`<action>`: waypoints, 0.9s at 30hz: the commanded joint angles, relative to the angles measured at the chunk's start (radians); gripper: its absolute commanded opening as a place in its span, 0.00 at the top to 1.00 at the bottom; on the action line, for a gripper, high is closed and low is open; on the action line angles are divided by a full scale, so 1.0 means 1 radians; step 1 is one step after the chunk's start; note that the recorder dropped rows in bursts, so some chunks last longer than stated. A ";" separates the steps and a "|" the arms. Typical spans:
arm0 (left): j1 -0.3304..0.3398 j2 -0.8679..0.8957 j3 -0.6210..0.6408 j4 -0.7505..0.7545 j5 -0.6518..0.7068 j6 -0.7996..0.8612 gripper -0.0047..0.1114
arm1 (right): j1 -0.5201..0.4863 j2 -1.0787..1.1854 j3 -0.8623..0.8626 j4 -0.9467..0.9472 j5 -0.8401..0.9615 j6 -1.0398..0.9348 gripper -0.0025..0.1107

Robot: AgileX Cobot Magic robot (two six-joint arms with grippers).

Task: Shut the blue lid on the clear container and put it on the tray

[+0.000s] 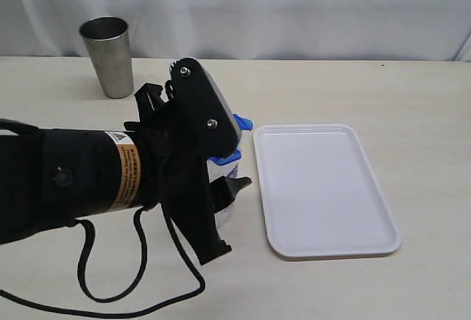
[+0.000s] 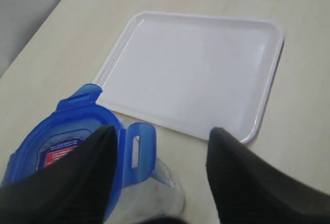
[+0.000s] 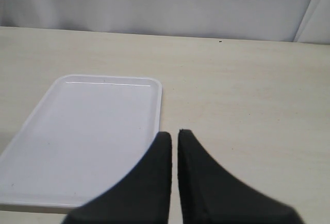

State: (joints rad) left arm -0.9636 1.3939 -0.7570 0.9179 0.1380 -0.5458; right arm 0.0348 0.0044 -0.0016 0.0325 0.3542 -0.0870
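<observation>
The flaps (image 1: 243, 123) are sticking out unclipped. I expect the blue lid (image 2: 77, 122) to turn slightly on the clear container when I press on it.
The blue lid (image 2: 56, 136) sits on top of the clear container (image 2: 160, 195), which stands on the table just left of the white tray (image 1: 324, 187). In the exterior view only blue flaps of the lid (image 1: 241, 123) and a strip of the container (image 1: 224, 201) show behind the left arm. My left gripper (image 2: 162, 131) hovers over them, open: one finger lies over the lid, the other over bare table by the tray's (image 2: 196, 69) corner. My right gripper (image 3: 174, 133) is shut on nothing, above the table beside the tray (image 3: 87, 131); the exterior view does not show it.
A tapered steel cup (image 1: 109, 55) stands at the back left of the table. A black cable (image 1: 140, 283) hangs in loops from the left arm, above the table. A white curtain closes off the back.
</observation>
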 commanded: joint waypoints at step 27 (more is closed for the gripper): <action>0.465 -0.303 0.081 0.013 -0.220 -0.036 0.96 | 0.002 -0.004 0.002 0.004 -0.013 -0.003 0.94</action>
State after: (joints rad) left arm -0.6108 1.0946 -0.7217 0.9327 0.0837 -0.5688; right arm 0.0348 0.0044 -0.0016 0.0325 0.3542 -0.0870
